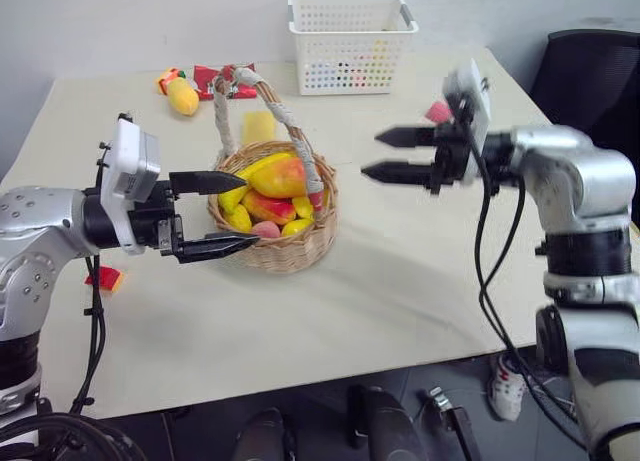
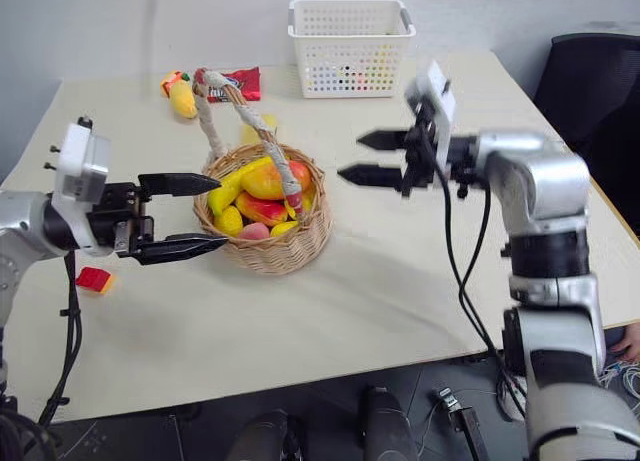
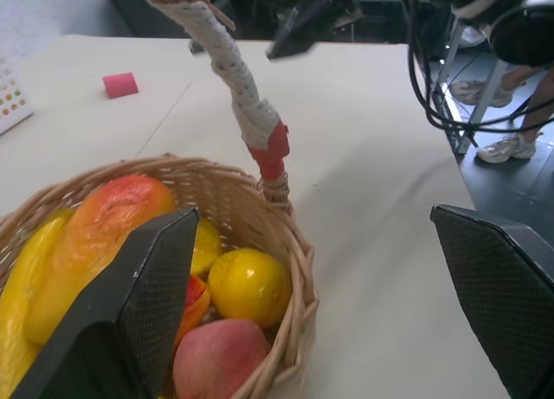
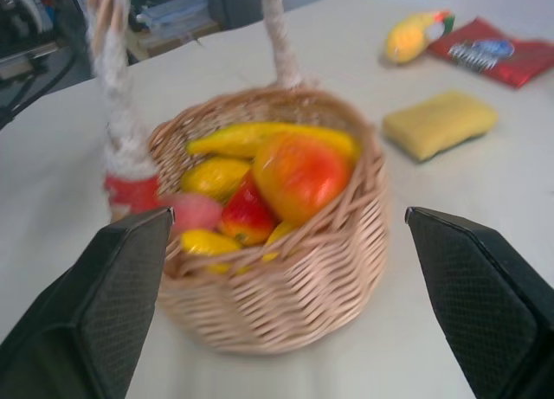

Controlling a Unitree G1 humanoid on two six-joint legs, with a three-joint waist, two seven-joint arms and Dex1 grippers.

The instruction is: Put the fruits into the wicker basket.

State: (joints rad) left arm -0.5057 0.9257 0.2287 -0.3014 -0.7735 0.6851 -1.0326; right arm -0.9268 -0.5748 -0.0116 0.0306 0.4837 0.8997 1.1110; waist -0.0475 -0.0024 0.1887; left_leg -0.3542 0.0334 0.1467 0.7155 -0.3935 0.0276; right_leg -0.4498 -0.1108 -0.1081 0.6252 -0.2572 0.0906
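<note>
The red end of the wicker basket's handle [image 1: 316, 198] is clear in front of my right gripper's open fingers, so I should keep moving closer until they surround the handle [image 1: 311, 175].
The wicker basket [image 1: 300, 249] stands mid-table with its tall corded handle [image 1: 290, 131] upright. Inside it lie the fruits: an orange-red mango [image 1: 282, 175] on top and a redder one [image 1: 268, 207] under it, among smaller yellow and pink toy fruit. My left gripper [image 1: 250, 213] hovers open at the basket's left rim, one finger above the rim and one beside the wall, holding nothing. To the basket's right my right gripper [image 1: 371, 152] hangs open and empty in the air, pointing at the basket. The right wrist view shows the top mango [image 4: 299, 174] in the basket [image 4: 286, 295].
At the table's back stands a white perforated basket [image 1: 350, 43]. A yellow sponge [image 1: 258, 126], a red packet [image 1: 225, 79] and a yellow toy [image 1: 181, 94] lie behind the wicker basket. A small red brick [image 1: 105, 278] lies front left, a pink block [image 1: 437, 111] right.
</note>
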